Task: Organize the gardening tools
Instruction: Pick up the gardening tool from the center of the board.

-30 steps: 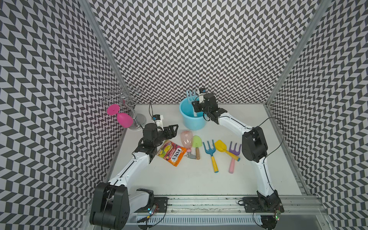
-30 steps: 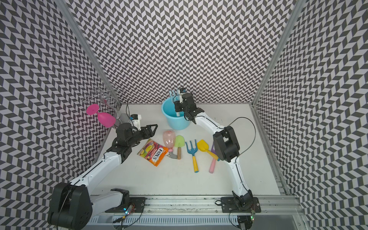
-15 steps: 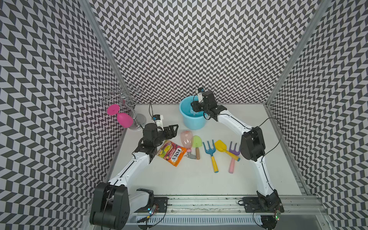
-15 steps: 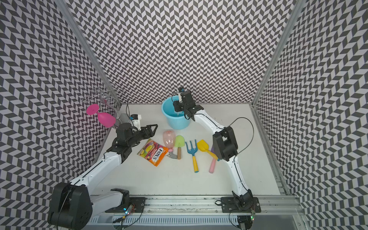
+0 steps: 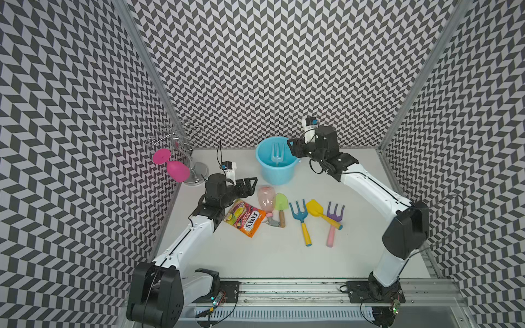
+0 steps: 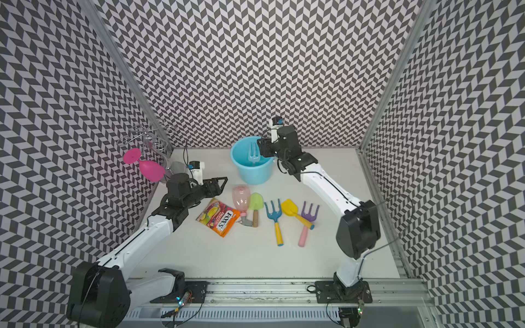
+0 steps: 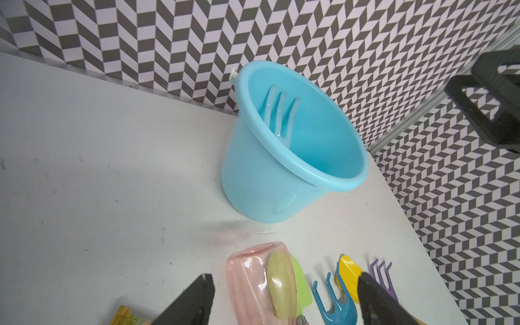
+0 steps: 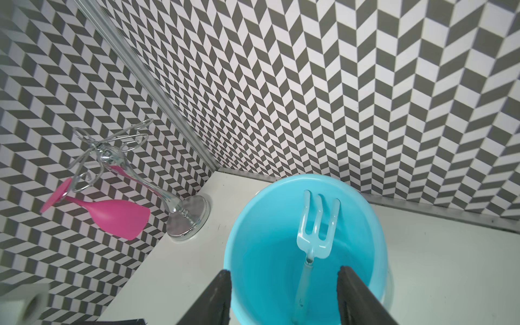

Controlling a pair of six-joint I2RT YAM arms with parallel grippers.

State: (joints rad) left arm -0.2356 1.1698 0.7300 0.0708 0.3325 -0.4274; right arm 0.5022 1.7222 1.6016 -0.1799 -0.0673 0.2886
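The yellow trowel's handle (image 5: pixel 334 222) lies over the purple fork, so the robot's open right gripper should keep moving toward the yellow trowel's neck (image 5: pixel 321 214) and close there.
A light blue fork (image 5: pixel 277 154) stands inside the light blue bucket (image 5: pixel 274 176), tines up, leaning on its far wall. My right gripper (image 5: pixel 292 147) hovers at the bucket's right rim, open; in the right wrist view the fork (image 8: pixel 318 225) stands free between and beyond the spread fingers (image 8: pixel 219 292). My left gripper (image 5: pixel 251 184) is open well above the table, left of the pink spray bottle (image 5: pixel 266 198). Right of the bottle lie a green trowel (image 5: pixel 281 202), a teal fork (image 5: pixel 299 214), a yellow trowel (image 5: pixel 316 208) and a purple fork (image 5: pixel 335 215).
An orange FOX'S candy bag (image 5: pixel 245 221) lies under the left wrist, touching the bottle's neck. A chrome glass rack (image 5: pixel 196 173) with a hanging pink wine glass (image 5: pixel 174 169) fills the back left corner. Patterned walls close in three sides.
The right gripper lowered the light blue fork into the bucket, opened, let it go and drew back to the bucket's right rim. The left arm has hardly moved.
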